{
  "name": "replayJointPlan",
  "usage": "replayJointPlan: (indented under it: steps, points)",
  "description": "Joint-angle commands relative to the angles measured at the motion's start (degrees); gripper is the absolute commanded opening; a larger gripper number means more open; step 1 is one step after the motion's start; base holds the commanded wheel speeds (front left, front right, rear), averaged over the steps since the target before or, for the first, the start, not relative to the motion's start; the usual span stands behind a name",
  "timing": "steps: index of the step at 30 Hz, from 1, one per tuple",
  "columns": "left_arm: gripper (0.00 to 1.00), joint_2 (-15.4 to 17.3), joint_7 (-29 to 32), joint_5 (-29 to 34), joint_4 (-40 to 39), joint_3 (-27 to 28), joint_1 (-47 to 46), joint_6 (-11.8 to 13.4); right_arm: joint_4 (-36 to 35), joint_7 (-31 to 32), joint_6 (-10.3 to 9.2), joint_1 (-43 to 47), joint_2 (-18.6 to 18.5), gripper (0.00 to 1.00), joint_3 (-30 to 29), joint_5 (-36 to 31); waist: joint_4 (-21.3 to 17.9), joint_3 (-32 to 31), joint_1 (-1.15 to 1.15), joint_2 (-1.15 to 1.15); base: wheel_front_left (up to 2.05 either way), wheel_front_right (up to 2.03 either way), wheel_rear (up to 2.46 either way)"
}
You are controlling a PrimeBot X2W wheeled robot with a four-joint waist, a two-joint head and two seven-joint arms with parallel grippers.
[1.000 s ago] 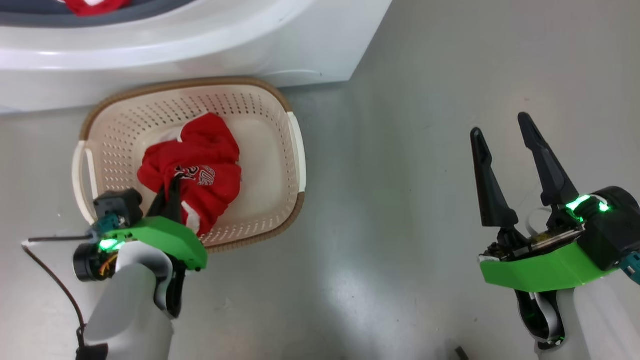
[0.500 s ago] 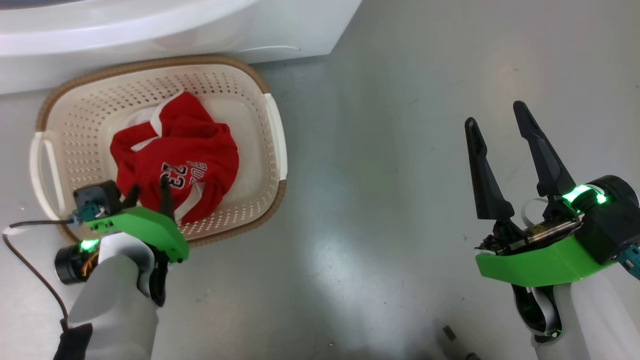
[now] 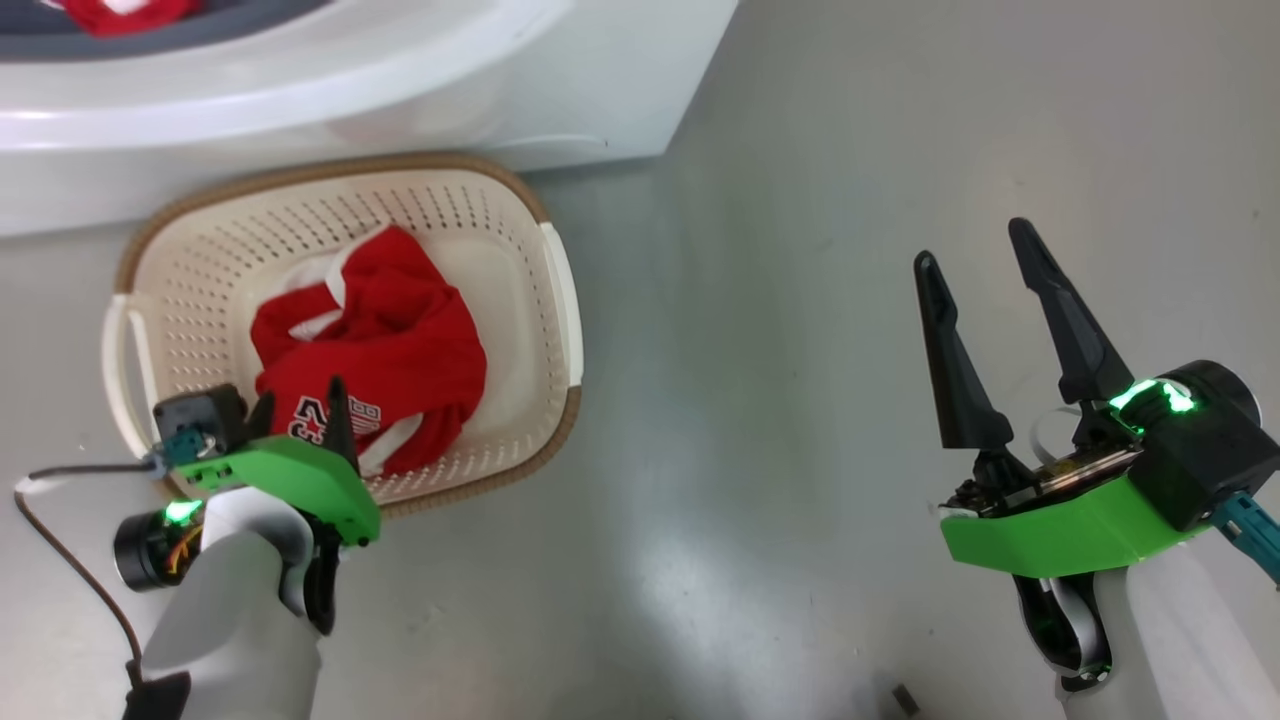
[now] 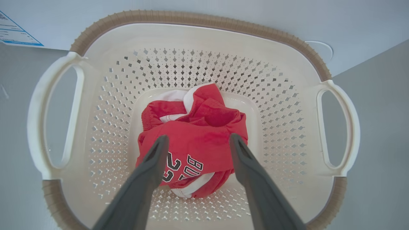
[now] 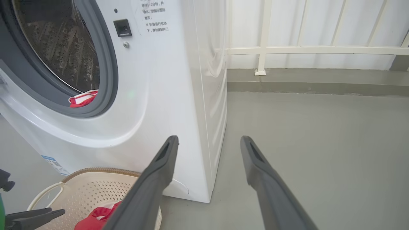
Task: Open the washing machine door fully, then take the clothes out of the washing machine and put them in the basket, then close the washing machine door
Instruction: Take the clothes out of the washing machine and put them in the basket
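Observation:
The red clothes [image 3: 127, 13] are draped loosely over the grey seal [image 3: 198, 34], so I expect them to trail out of the drum long and limp when I pull them.
A red jersey [image 3: 385, 360] with white trim lies crumpled in the cream basket [image 3: 200, 270] on the floor before the white washing machine [image 3: 400, 90]. My left gripper [image 3: 300, 395] hangs open just above the jersey [image 4: 204, 127], its fingers [image 4: 153, 166] apart on either side of the printed number, holding nothing. More red clothes [image 5: 82, 98] rest on the grey seal at the drum's mouth, also seen as the clothes [image 3: 110, 12] in the head view. My right gripper [image 3: 970, 245] is open and empty over bare floor to the right. The washing machine door is out of view.
The basket [image 5: 96, 183] stands right against the machine's front. Grey floor [image 3: 800, 350] spreads to the right of it. A white railing [image 5: 303, 49] and a low kerb run behind the machine's side. A blue label [image 4: 16, 32] sits low on the machine.
My left gripper has gone from shut on the jersey to open, and the jersey now lies loose in the basket. The head camera has shifted. The right gripper stays open.

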Motion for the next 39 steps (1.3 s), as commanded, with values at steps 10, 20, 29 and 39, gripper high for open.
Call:
replayJointPlan:
  steps: [10, 20, 29, 39]
  points:
    - [1.00, 0.6, -0.5, 1.9, -19.9, 3.2, 13.3, 0.4, 0.9, -0.4, 0.36, 3.0, 0.0, 1.00, 1.6, -1.5, 1.7, -8.1, 0.00, 0.00, 0.00, 0.00, 0.00]
    - [1.00, 0.1, -0.5, 0.7, -35.4, 3.3, 22.6, 0.1, 2.7, -0.4, 0.36, 4.3, 0.0, 1.00, 1.2, -1.6, 2.8, -14.4, 0.00, 0.00, 0.00, 0.00, 0.00]
    - [1.00, 0.1, -0.5, 0.4, -52.2, 1.0, 30.3, 2.9, 4.3, -0.4, 0.36, 6.2, 0.0, 1.00, -0.5, -2.4, 3.7, -20.6, 0.00, 0.00, 0.00, 0.00, 0.00]
    - [1.00, 0.1, -0.5, 2.9, -63.3, 0.2, 38.4, 6.8, 5.4, -0.4, 0.36, 10.7, 0.0, 1.00, -2.6, -3.5, 4.6, -27.8, 0.00, 0.00, 0.00, 0.00, 0.00]
